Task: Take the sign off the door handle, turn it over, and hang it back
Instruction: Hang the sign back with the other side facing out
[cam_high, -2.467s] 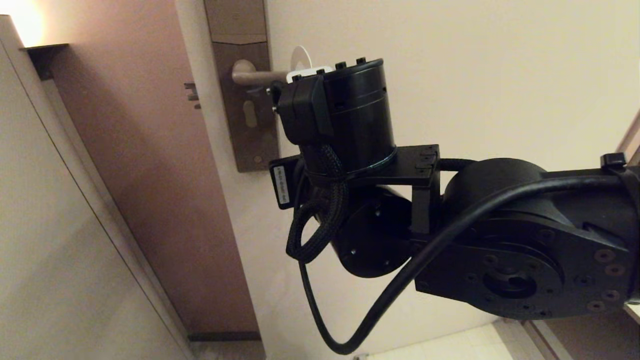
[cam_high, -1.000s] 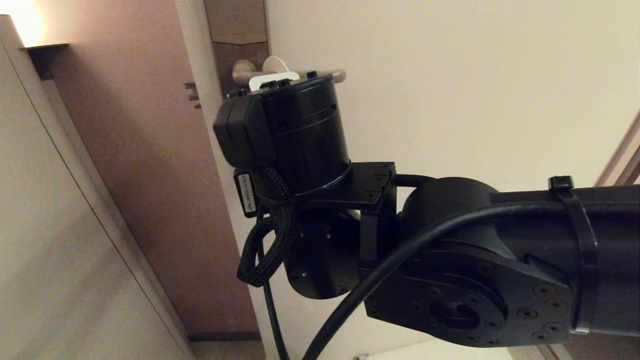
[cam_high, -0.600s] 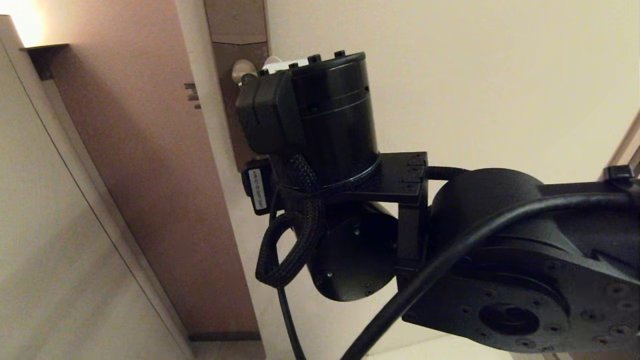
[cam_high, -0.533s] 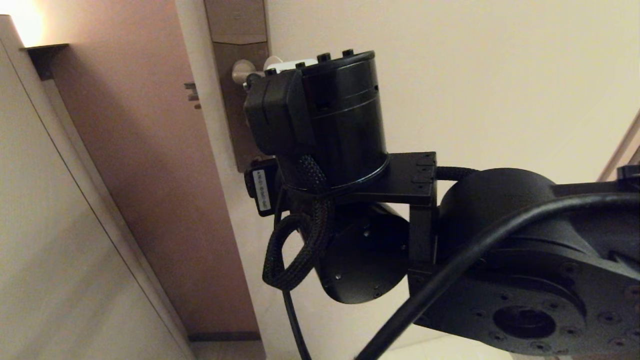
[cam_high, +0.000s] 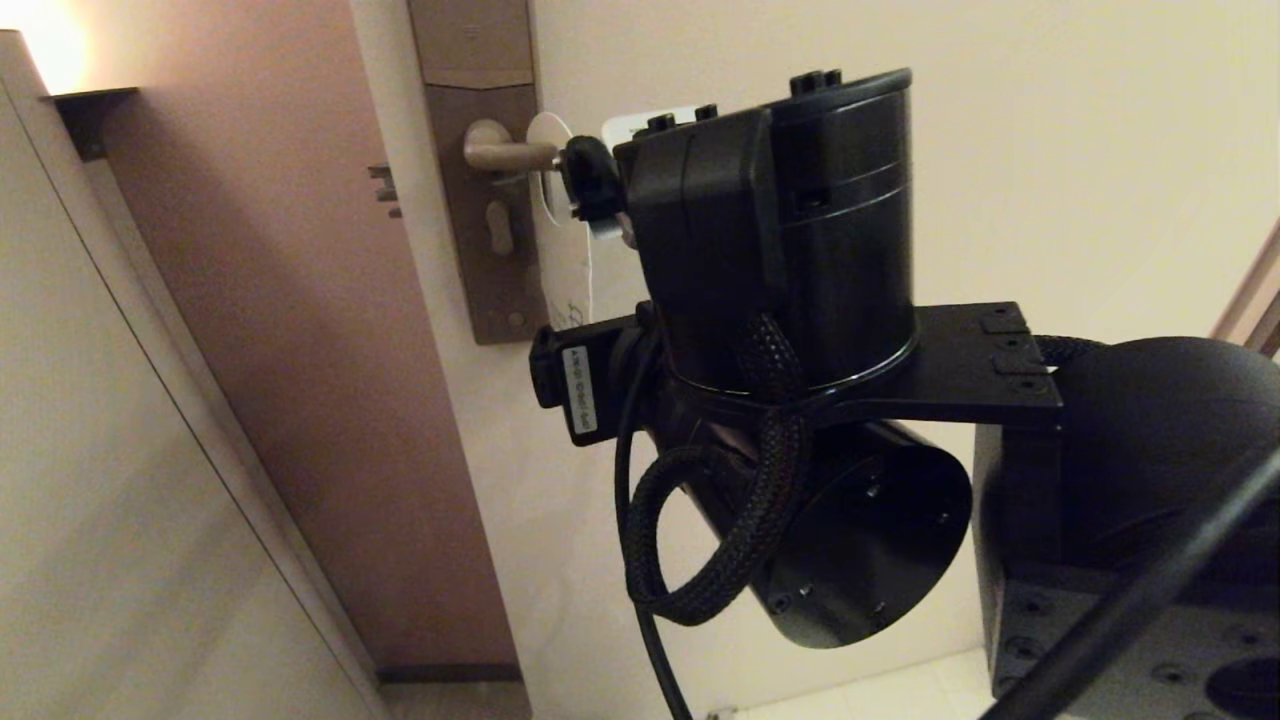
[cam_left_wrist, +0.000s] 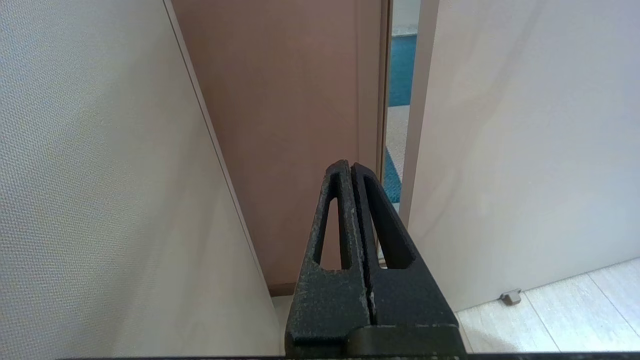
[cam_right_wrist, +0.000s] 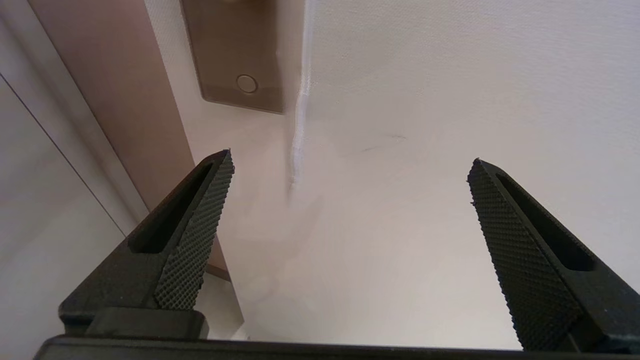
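Observation:
The sign (cam_high: 569, 274) is hanging edge-on by its wide hole (cam_high: 551, 194) around the door handle, so I expect it to swing flat against the door when I push it.
The sign (cam_high: 566, 262) hangs from the door handle (cam_high: 503, 153), white and almost edge-on, just right of the lock plate (cam_high: 490, 290). My right arm's wrist (cam_high: 780, 230) fills the middle of the head view and hides most of the handle's bar. In the right wrist view my right gripper (cam_right_wrist: 350, 157) stands wide open with nothing between its fingers. There the sign (cam_right_wrist: 299, 125) shows as a thin white edge beyond the fingertips, apart from them. My left gripper (cam_left_wrist: 350, 167) is shut and empty, low down near the door's gap.
The pale door (cam_high: 950, 150) lies behind the right arm. Small dark latch bolts (cam_high: 385, 195) stick out from the pale door's edge (cam_high: 300, 350), with a wall panel (cam_high: 100, 500) to the left. A doorstop (cam_left_wrist: 510, 297) stands on the floor.
The right gripper has opened and let go of the sign, which now hangs free on the handle. The right wrist has drawn back to the right, nearer the head camera.

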